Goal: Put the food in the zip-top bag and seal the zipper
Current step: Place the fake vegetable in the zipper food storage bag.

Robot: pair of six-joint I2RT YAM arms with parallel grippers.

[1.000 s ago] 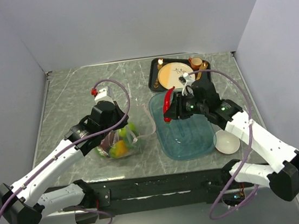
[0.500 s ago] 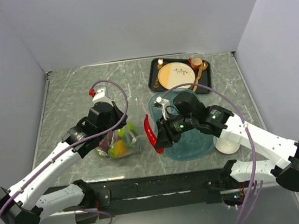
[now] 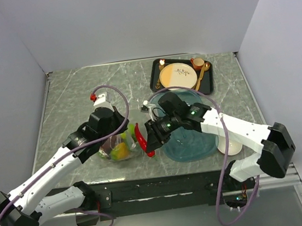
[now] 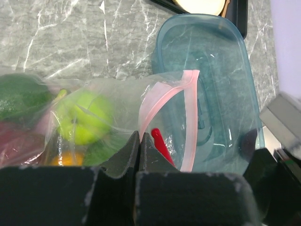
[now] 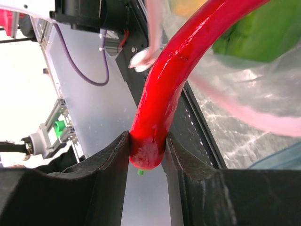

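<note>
The robot's right gripper keeps moving the pepper in until its stem end passes the zipper, because the red chili pepper's tip (image 3: 137, 127) points into the bag's opening (image 4: 170, 115).
The clear zip-top bag (image 3: 121, 147) lies left of centre with green, yellow and dark food inside; it also shows in the left wrist view (image 4: 117, 113). Its pale pink zipper (image 4: 190, 117) curves open at the mouth. My left gripper (image 4: 140, 139) is shut on the bag's near lip. My right gripper (image 5: 146, 146) is shut on a red chili pepper (image 5: 178, 70), seen from above (image 3: 141, 140) right at the bag's mouth. The pepper's tip (image 4: 160, 143) shows through the plastic at the mouth.
A translucent teal oval tray (image 3: 196, 140) lies right of the bag. A black tray with a tan plate (image 3: 178, 76) and gold cutlery stands at the back right. A white bowl (image 3: 229, 146) sits at the teal tray's right.
My right gripper has carried the red pepper leftward from over the teal tray to the bag's mouth. The left arm has kept its hold on the bag.
</note>
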